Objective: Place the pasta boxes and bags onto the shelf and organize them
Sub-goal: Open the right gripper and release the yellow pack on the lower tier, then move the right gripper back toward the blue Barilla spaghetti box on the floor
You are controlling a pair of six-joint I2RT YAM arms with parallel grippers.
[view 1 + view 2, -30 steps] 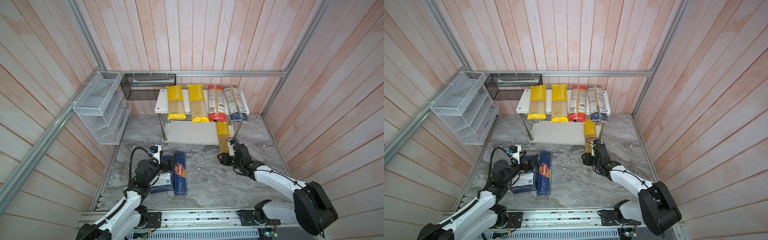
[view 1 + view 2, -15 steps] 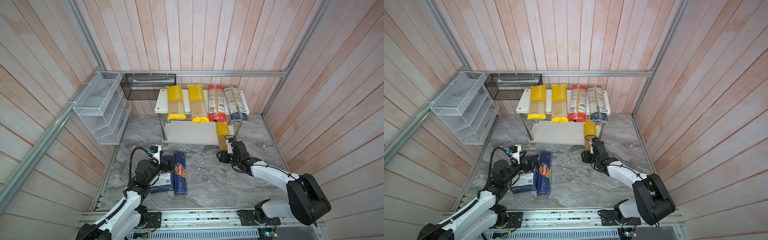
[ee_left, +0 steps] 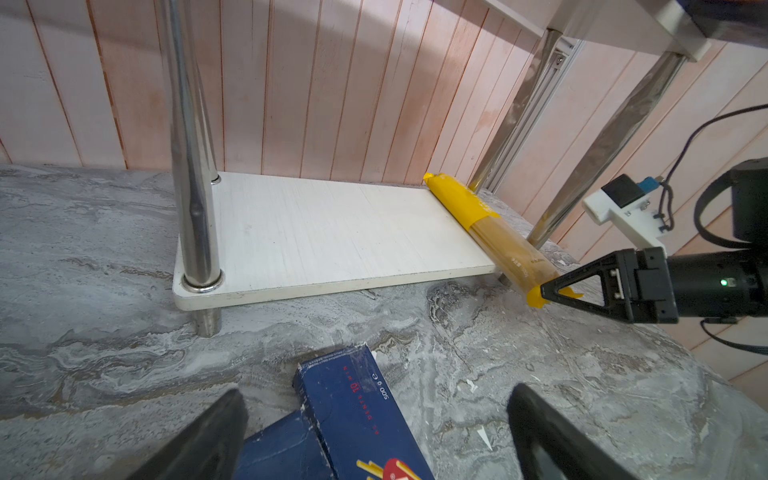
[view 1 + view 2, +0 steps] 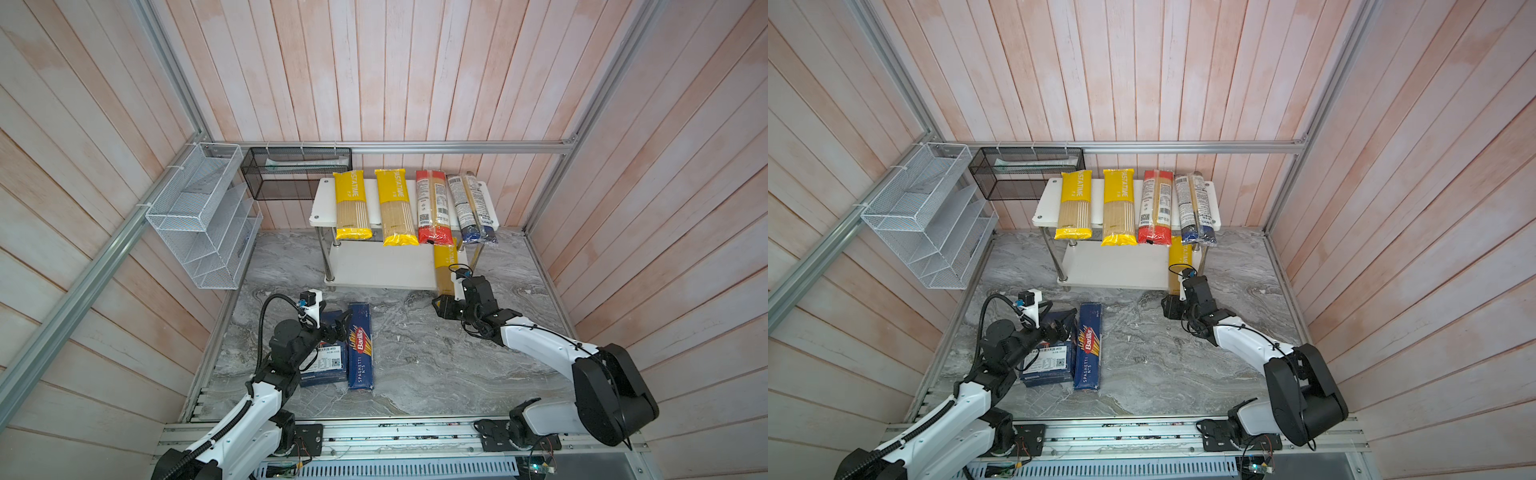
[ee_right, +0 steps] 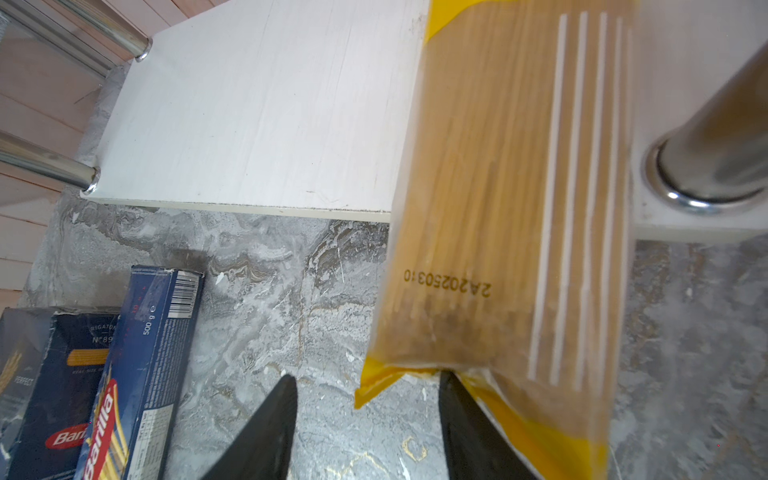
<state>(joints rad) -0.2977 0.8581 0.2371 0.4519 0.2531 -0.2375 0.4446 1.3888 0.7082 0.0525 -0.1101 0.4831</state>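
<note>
My left gripper needs to move back over the wide box (image 4: pixel 326 363) because it is hovering at the narrow spaghetti box's far end (image 4: pixel 359 311). My right gripper will take the spaghetti box after that.
The shelf (image 4: pixel 374 266) carries two yellow bags (image 4: pixel 352 205), a red-ended bag (image 4: pixel 432 208) and a blue-ended bag (image 4: pixel 473 208) on its top board. Another yellow bag (image 5: pixel 498 187) lies along the lower board's right side, its near end overhanging the front edge. My right gripper (image 5: pixel 368 376) is open at that end, one finger against the bag's yellow seal. The narrow spaghetti box (image 4: pixel 360 349) and the wide box (image 4: pixel 328 361) lie side by side on the floor. My left gripper (image 3: pixel 378 390) hovers open over their far ends.
A white wire-mesh rack (image 4: pixel 203 220) hangs on the left wall. A black mesh basket (image 4: pixel 297 172) hangs at the back, left of the shelf. A chrome leg (image 5: pixel 715 166) stands right beside the yellow bag. Wooden walls close in on three sides.
My right gripper has crept toward the shelf, and the yellow bag has slid a little further onto the lower board. The left arm has not moved.
</note>
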